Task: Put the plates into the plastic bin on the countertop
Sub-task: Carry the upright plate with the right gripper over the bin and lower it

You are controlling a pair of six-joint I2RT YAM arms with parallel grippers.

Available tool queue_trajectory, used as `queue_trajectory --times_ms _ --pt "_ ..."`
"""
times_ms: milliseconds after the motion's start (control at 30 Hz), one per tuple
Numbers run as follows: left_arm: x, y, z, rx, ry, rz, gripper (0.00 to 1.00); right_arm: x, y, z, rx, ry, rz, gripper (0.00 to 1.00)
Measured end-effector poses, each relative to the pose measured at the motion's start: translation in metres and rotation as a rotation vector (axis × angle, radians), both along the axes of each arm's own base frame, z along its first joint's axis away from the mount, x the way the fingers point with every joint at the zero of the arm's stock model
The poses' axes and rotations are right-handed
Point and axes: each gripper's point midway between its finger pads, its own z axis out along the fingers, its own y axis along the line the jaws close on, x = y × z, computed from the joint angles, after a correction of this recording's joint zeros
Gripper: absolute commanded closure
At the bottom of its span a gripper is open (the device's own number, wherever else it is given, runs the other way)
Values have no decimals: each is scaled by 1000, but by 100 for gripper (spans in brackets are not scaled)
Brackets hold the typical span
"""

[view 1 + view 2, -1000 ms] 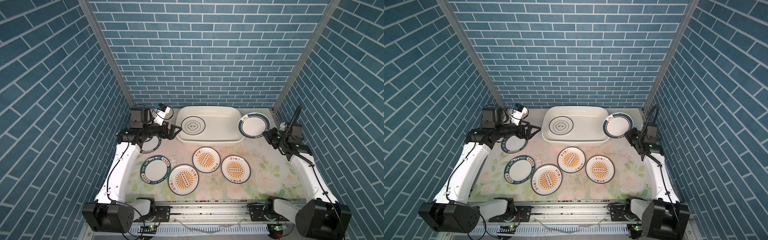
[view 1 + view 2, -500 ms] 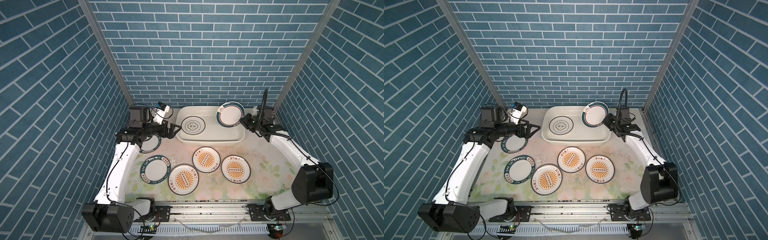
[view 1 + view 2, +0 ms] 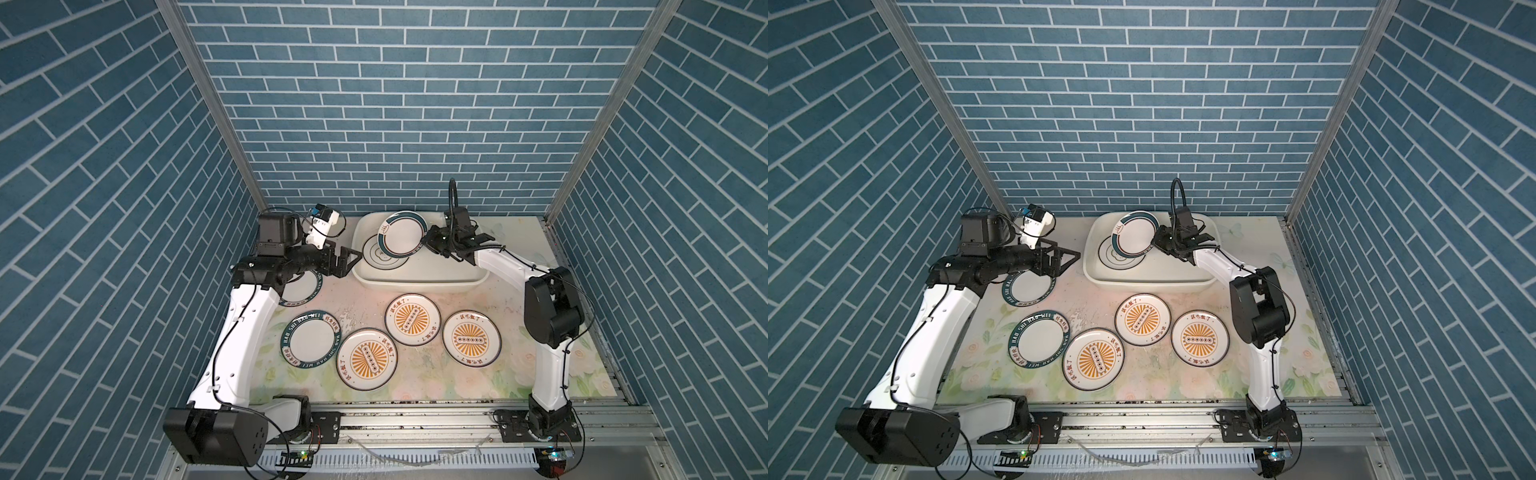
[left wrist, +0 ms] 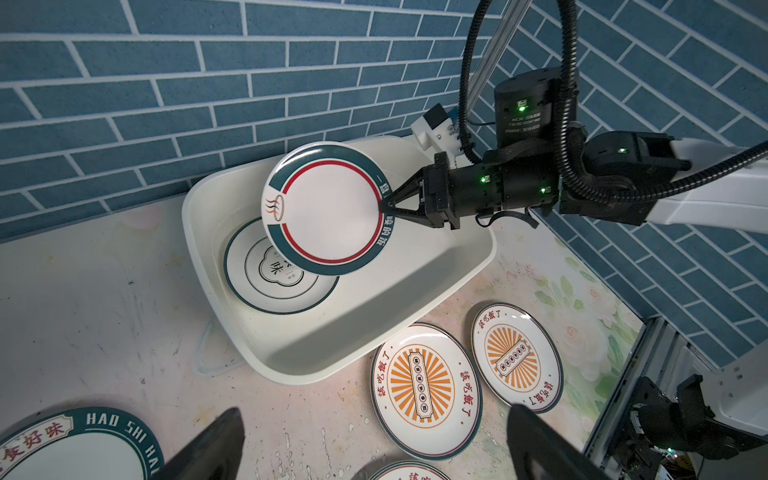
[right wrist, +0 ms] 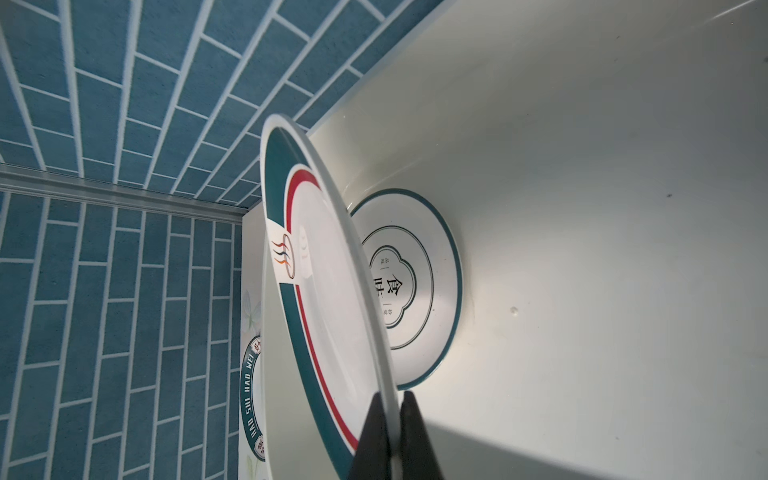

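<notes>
The red-ringed plate (image 3: 401, 234) hangs with its printed side up over the thin-ringed plate (image 3: 374, 255), so my right gripper keeps bringing it down until the plates stack, then lets go.
My right gripper (image 3: 424, 241) (image 5: 392, 419) is shut on the rim of a teal-banded, red-ringed plate (image 3: 401, 232) (image 4: 328, 208). It holds the plate tilted above the left part of the white plastic bin (image 3: 419, 282). Partly under it, a thin-ringed plate (image 3: 376, 259) (image 5: 415, 282) lies flat in the bin. My left gripper (image 3: 353, 259) (image 4: 374, 415) hovers open and empty just left of the bin. Three orange sunburst plates (image 3: 412, 319) (image 3: 471, 338) (image 3: 367, 358) and two teal lettered plates (image 3: 311, 340) (image 3: 301, 286) lie on the countertop (image 3: 519, 374).
Blue brick walls (image 3: 374, 124) close in the back and both sides. A metal rail (image 3: 415, 415) with both arm bases runs along the front edge. My left arm (image 3: 249, 332) passes over the far lettered plate.
My right arm has swung the held plate leftward from beside the bin's right end to over the bin's left part. The left arm has stayed put with its gripper open.
</notes>
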Motion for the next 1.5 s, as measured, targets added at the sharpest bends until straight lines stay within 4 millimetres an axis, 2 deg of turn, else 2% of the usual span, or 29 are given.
queue_trajectory --times_ms 300,600,900,1200,1500 --pt "0 1 1 4 -4 6 0 16 29 -25 31 36 30 100" --pt "0 2 1 6 -4 9 0 14 34 -63 26 112 37 100" --pt "0 2 0 8 -5 11 0 10 38 -66 49 143 47 100" --pt "0 2 1 8 -5 11 0 9 44 -87 61 194 51 100" --pt "0 2 0 7 -5 11 0 13 52 -79 93 194 62 100"
